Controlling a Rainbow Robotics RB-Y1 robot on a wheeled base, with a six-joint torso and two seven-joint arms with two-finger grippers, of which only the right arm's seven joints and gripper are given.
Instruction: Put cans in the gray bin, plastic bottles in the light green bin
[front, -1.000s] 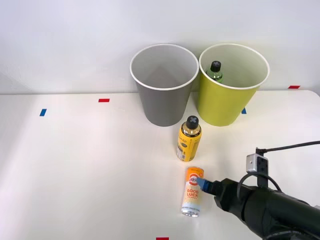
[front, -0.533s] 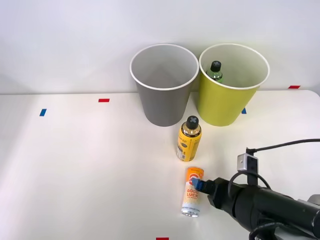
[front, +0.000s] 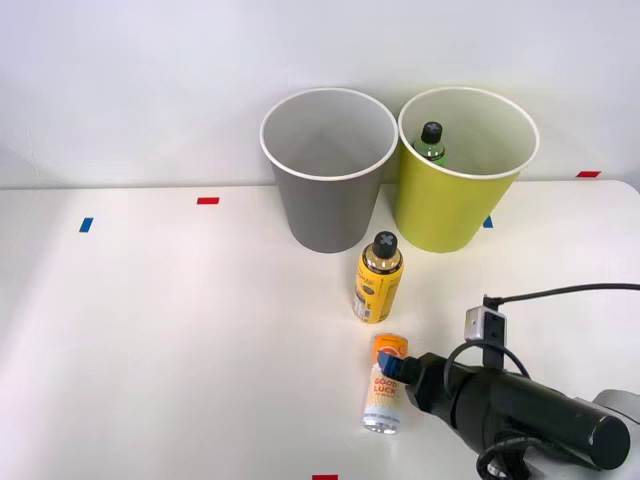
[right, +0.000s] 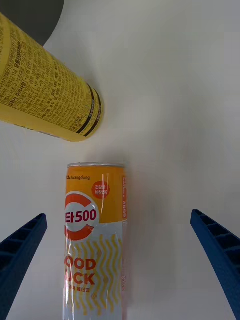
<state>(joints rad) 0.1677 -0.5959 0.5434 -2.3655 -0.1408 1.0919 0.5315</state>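
A white gap parts the can's orange end from the yellow bottle. The can will come free when I lift it and leave the bottle standing.
An orange-and-white "GOOD LUCK" can lies on its side on the white table, orange end toward the bins. My right gripper hovers at that orange end and is open. In the wrist view the can lies between the spread blue fingers, nearer one side, and nothing is held. The gray bin stands at the back. To its right is the light green bin, with a green black-capped plastic bottle inside it.
A yellow bottle with a black cap stands upright between the can and the bins, close to the can's orange end. Red and blue tape marks dot the table. The right arm's black body and cable fill the front right.
The right arm has swung lower and a little to the left, its fingertips staying at the can's orange end. The can and the bottles have not moved.
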